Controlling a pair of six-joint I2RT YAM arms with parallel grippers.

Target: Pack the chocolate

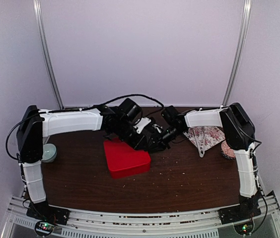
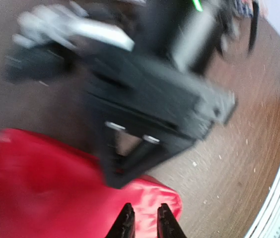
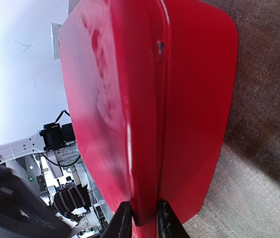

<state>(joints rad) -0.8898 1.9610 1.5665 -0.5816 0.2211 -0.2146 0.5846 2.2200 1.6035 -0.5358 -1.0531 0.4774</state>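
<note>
My left gripper should move back and take the box's opposite side [image 1: 106, 154], because it is crowding my right gripper at the red box's edge [image 1: 149, 155].
A shut red square box [image 1: 125, 157] with rounded corners lies in the middle of the dark wooden table [image 1: 189, 183]. No chocolate shows in any view. My right gripper [image 1: 160, 145] reaches in from the right. In the right wrist view its fingers [image 3: 142, 215] pinch the near edge of the box's lid [image 3: 179, 99]. My left gripper [image 1: 140, 139] hangs just above the box's far side. In the blurred left wrist view its tips [image 2: 145, 218] stand a narrow gap apart over the red lid [image 2: 55, 188] with nothing between them, and the right gripper's black body [image 2: 150, 109] sits just ahead.
A patterned paper or cloth [image 1: 207, 136] and a pinkish round disc [image 1: 228, 148] lie at the right. A pale round bowl [image 1: 48, 152] sits at the left edge. Light crumbs [image 1: 179, 163] speckle the wood right of the box.
</note>
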